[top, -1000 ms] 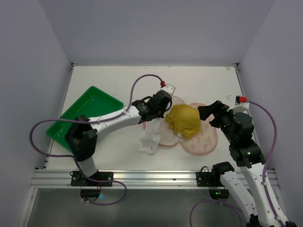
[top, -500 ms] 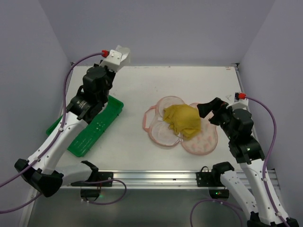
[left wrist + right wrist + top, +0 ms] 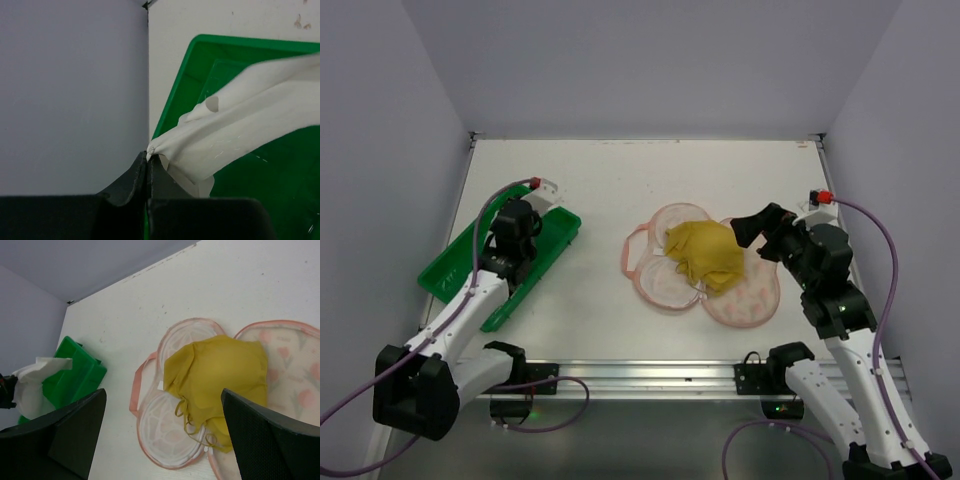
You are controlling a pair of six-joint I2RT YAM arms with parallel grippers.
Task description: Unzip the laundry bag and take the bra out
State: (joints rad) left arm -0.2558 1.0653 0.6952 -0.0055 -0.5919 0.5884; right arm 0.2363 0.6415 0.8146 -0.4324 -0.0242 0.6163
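Observation:
My left gripper is holding the white cloth (image 3: 240,112) so that it hangs over the open bottom of the green tray (image 3: 270,175), and it should continue going into the tray and let go of the cloth there.
The laundry bag (image 3: 662,284) lies unzipped and spread open at the table's middle, its mesh lining and pink loop strap showing; it also shows in the right wrist view (image 3: 165,425). The mustard-yellow bra (image 3: 705,252) lies on top of the opened bag, seen too in the right wrist view (image 3: 220,370). My right gripper (image 3: 760,232) is open and empty just right of the bra, above the bag (image 3: 162,395). My left gripper (image 3: 520,225) is shut on a corner of a white cloth (image 3: 240,125) over the green tray (image 3: 280,185).
The green plastic tray (image 3: 460,265) sits at the table's left edge, close to the left wall (image 3: 70,90). In the right wrist view the white cloth (image 3: 35,377) hangs over the tray (image 3: 75,375). Side walls stand close on both sides.
My left arm has carried the white cloth from beside the bag, swung up and left, and come down over the green tray. The right gripper, bag and bra have barely moved.

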